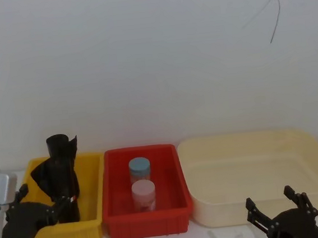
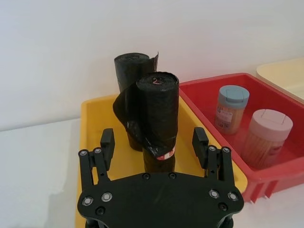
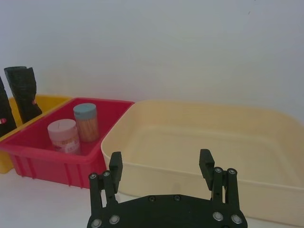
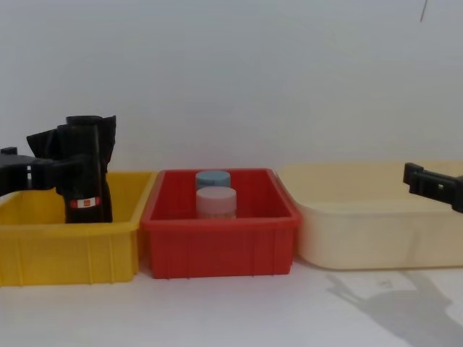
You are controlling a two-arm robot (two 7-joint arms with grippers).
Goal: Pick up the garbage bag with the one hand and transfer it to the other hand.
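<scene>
My gripper is about to lift the garbage bag (image 4: 82, 160) roll, and the bag will stay wound, since the red-and-white label band (image 4: 85, 203) wraps the roll below its loose flap.
The garbage bag (image 2: 159, 114), a black roll with a red-and-white label band, stands upright in the yellow bin (image 2: 95, 114) at the far left, also seen in the head view (image 1: 63, 179) and chest view (image 4: 85, 181). A second black roll (image 2: 130, 66) stands right behind it. My left gripper (image 2: 153, 142) is open, its fingers (image 2: 107, 142) on either side of the banded roll's lower part with a gap on each side. It reaches in at the bin's left front (image 1: 43, 200). My right gripper (image 1: 274, 203) is open and holds nothing, hanging before the cream tub (image 3: 160, 164).
A red bin (image 1: 146, 218) in the middle holds a blue-lidded jar (image 1: 139, 168) and a pink-lidded jar (image 1: 143, 192). A wide cream tub (image 1: 257, 199) sits at the right. The three containers stand side by side against a white wall, with bare white table in front.
</scene>
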